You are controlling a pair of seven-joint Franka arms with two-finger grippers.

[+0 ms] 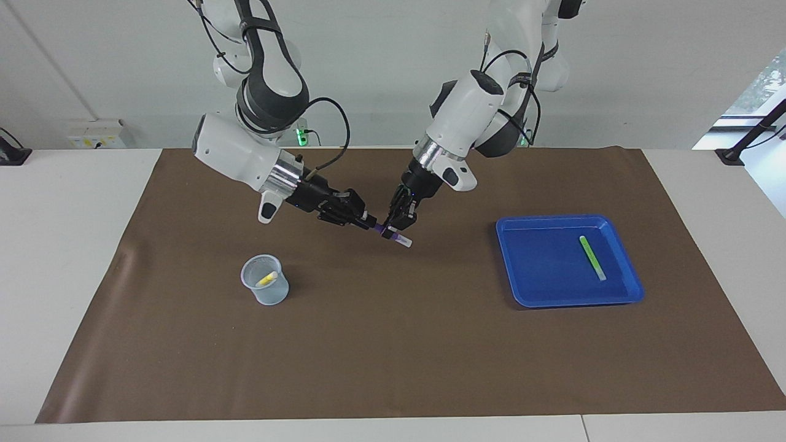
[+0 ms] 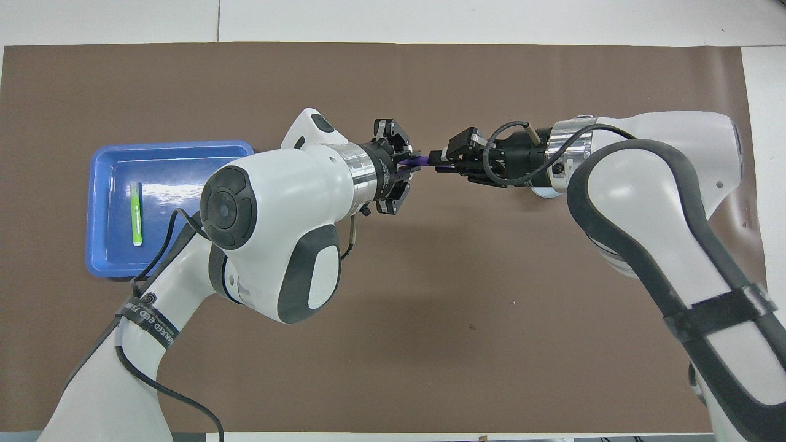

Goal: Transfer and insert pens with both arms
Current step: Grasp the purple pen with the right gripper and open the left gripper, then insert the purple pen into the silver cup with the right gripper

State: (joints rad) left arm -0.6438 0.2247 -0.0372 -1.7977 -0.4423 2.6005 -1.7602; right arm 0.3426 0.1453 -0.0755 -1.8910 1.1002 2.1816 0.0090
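My left gripper is holding the purple pen near its pale cap (image 1: 403, 240), and that cap has to go into the cup. My left gripper should therefore open and move to the green pen (image 1: 592, 258).
The purple pen (image 1: 385, 232) hangs in the air over the brown mat between my two grippers, its pale cap (image 1: 406, 242) pointing down and toward the left arm's side. My left gripper (image 1: 395, 229) is shut on it near the cap. My right gripper (image 1: 369, 223) is shut on its purple end. In the overhead view a short purple stretch (image 2: 424, 160) shows between the left gripper (image 2: 410, 164) and the right gripper (image 2: 438, 161). The yellow pen (image 1: 266, 280) stands in a clear cup (image 1: 265, 293). The green pen (image 1: 592, 258) lies in the blue tray (image 1: 552, 299).
The tray (image 2: 98, 184) with the green pen (image 2: 136, 213) sits toward the left arm's end of the brown mat (image 1: 393, 356). The cup stands toward the right arm's end, about as far from the robots as the grippers. In the overhead view my right arm hides the cup.
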